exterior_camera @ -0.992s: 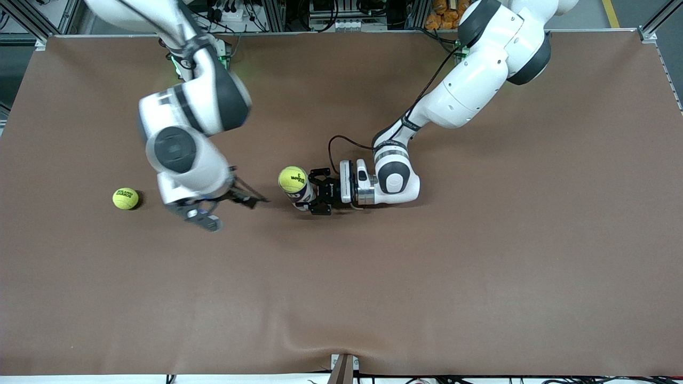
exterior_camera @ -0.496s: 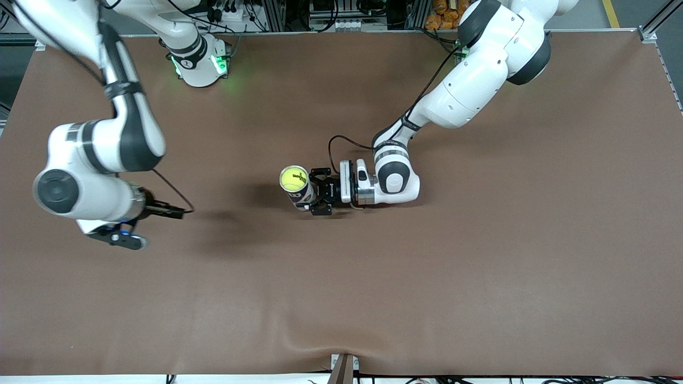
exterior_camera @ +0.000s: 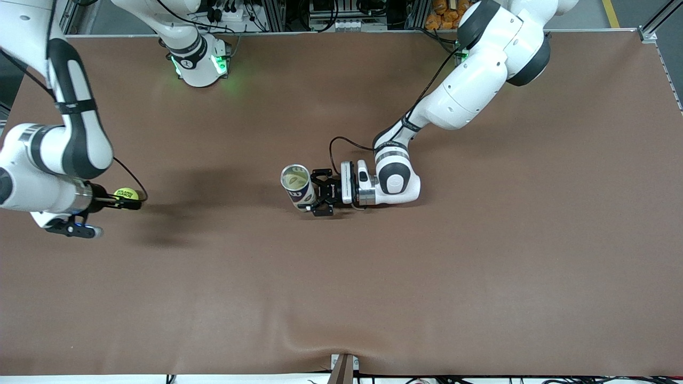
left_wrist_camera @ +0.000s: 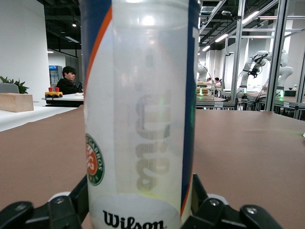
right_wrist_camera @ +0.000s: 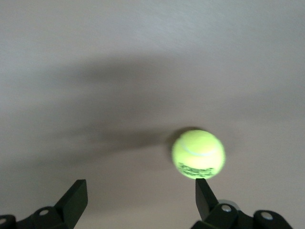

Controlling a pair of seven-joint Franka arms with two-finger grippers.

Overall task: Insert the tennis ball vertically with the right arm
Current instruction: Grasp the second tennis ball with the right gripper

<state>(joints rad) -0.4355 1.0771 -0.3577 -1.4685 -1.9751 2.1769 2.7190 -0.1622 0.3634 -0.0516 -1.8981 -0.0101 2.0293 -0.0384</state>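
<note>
The tennis ball [exterior_camera: 127,194] will fall well below the tube's rim when I put it in, because the tube's opening [exterior_camera: 295,177] is open and only faint yellow shows low inside.
A clear Wilson ball tube [exterior_camera: 296,188] stands upright at the table's middle, open end up. My left gripper [exterior_camera: 316,193] is shut on its lower part; in the left wrist view the tube [left_wrist_camera: 143,109] fills the picture between the black claw fingers [left_wrist_camera: 199,190]. Only a faint yellow shows low inside it. A loose yellow tennis ball [exterior_camera: 127,194] lies toward the right arm's end of the table. My right gripper [exterior_camera: 129,203] hovers open over the table right at that ball. In the right wrist view the ball [right_wrist_camera: 198,153] lies just ahead of one fingertip [right_wrist_camera: 204,191], outside the gap.
The brown table cover [exterior_camera: 373,277] is bare apart from the tube and the ball. The right arm's base [exterior_camera: 198,64] with a green light stands at the table's back edge.
My right arm has swung from beside the tube out to the loose ball at its own end of the table. The ball seen in the tube's mouth has sunk inside. My left arm has held still.
</note>
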